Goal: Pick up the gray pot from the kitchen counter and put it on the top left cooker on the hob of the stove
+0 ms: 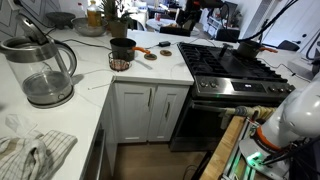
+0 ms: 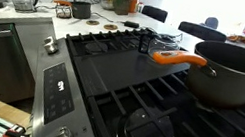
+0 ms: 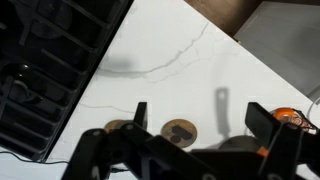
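The gray pot's orange handle [image 1: 141, 49] is off to one side while my open gripper hangs over the brown coasters [image 3: 180, 132], so next I move across to center the handle before I lower my gripper.
The gray pot [image 1: 122, 47] stands on the white kitchen counter [image 1: 95, 85], by a small wire stand, left of the stove [image 1: 235, 100]. It also shows far off in an exterior view [image 2: 80, 9]. The hob [image 1: 225, 62] has black grates, and the top left cooker [image 1: 199, 50] is bare. My gripper [image 3: 200, 112] shows clearly only in the wrist view. It is open, empty and well above the counter [image 3: 190, 50], with the hob's edge [image 3: 40, 70] at the left. A gray rounded shape low between the fingers is too hidden to name.
A large glass kettle [image 1: 42, 70] stands near the counter's front with a cloth [image 1: 35, 150] beside it. A big gray pan with an orange handle [image 2: 232, 70] sits on the hob. Brown coasters [image 3: 181, 130] and a small orange thing [image 1: 141, 50] lie by the pot.
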Controlling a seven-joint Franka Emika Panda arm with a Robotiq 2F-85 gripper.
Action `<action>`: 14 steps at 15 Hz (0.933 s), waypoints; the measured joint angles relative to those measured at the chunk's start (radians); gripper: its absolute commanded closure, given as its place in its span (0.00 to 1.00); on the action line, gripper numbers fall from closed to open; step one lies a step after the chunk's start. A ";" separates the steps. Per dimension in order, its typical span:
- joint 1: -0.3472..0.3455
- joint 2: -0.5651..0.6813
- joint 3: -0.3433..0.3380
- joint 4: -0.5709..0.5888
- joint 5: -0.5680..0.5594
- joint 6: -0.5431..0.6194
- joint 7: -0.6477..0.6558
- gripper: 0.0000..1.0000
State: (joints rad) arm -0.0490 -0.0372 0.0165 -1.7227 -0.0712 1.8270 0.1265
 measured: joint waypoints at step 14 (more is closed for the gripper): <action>0.001 -0.014 0.000 -0.003 0.000 0.000 0.000 0.00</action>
State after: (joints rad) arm -0.0480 -0.0511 0.0161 -1.7262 -0.0713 1.8268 0.1266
